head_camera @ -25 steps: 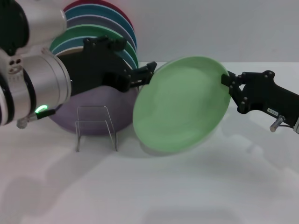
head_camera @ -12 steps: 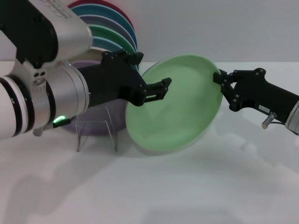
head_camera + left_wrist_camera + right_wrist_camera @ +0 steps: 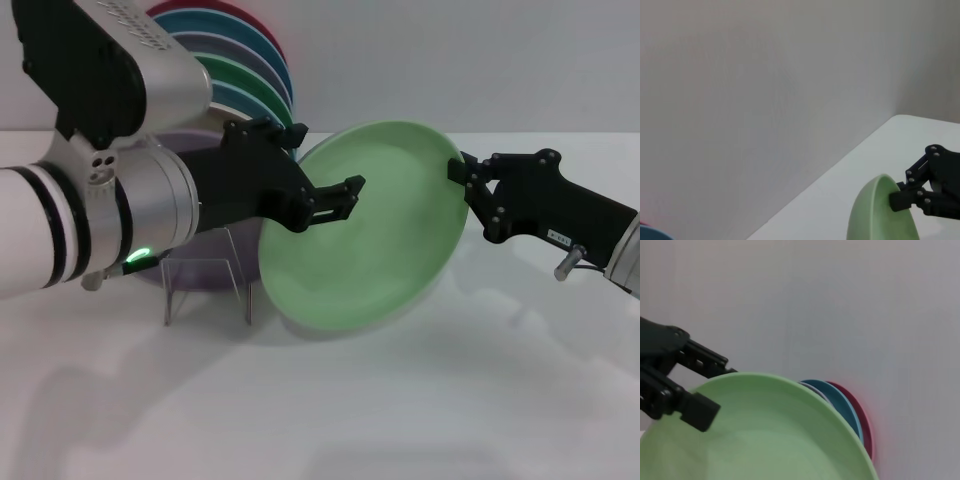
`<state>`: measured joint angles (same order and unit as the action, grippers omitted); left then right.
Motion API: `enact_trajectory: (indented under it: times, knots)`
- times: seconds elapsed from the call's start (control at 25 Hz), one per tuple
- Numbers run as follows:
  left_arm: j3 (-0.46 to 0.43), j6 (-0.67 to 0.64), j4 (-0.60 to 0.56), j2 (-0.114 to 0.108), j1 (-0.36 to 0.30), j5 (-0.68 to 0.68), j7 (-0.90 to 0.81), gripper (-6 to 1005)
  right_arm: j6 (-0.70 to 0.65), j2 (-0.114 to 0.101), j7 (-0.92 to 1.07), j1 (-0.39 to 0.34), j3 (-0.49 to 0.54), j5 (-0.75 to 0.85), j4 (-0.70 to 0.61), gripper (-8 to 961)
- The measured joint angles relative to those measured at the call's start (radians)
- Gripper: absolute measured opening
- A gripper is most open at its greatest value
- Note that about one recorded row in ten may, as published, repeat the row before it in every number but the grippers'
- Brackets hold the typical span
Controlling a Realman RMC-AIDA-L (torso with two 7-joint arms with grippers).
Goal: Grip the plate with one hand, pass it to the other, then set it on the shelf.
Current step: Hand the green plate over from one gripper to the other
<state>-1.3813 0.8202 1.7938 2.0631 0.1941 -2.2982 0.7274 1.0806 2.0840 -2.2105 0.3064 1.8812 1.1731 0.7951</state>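
Observation:
My left gripper should grip the plate's rim nearer the shelf before my right gripper lets go, because my right gripper is holding the plate's rim farthest from the shelf.
The pale mint-green plate hangs tilted on edge above the table. My right gripper is shut on its right rim; it also shows in the left wrist view, pinching the plate's edge. My left gripper is open at the plate's upper left rim. In the right wrist view, one of its fingers lies in front of the plate and the other lies behind the rim. The wire rack stands on the table left of the plate, under my left arm.
A row of coloured plates leans against the back wall behind my left arm. A lavender plate stands behind the wire rack. Bare white table lies in front and to the right.
The right gripper has carried the plate leftward. The left arm has swung in from the left, and its fingers now reach over the plate's rim.

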Motion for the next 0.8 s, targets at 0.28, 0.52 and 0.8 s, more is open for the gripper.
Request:
enact_trajectory:
  times: [0.28, 0.52, 0.8]
  knots:
    - [-0.002, 0.000, -0.009, 0.000, 0.007, 0.000, -0.003, 785, 0.005, 0.000, 0.000, -0.001, 0.002, -0.001, 0.001, 103]
    - [-0.004, -0.003, -0.011, 0.000, 0.007, 0.000, -0.004, 712, 0.007, -0.001, 0.000, 0.000, 0.004, -0.001, 0.001, 105]
    - [-0.004, -0.006, -0.010, 0.000, 0.007, 0.000, -0.003, 600, 0.008, -0.001, 0.000, 0.000, 0.008, -0.001, 0.001, 108]
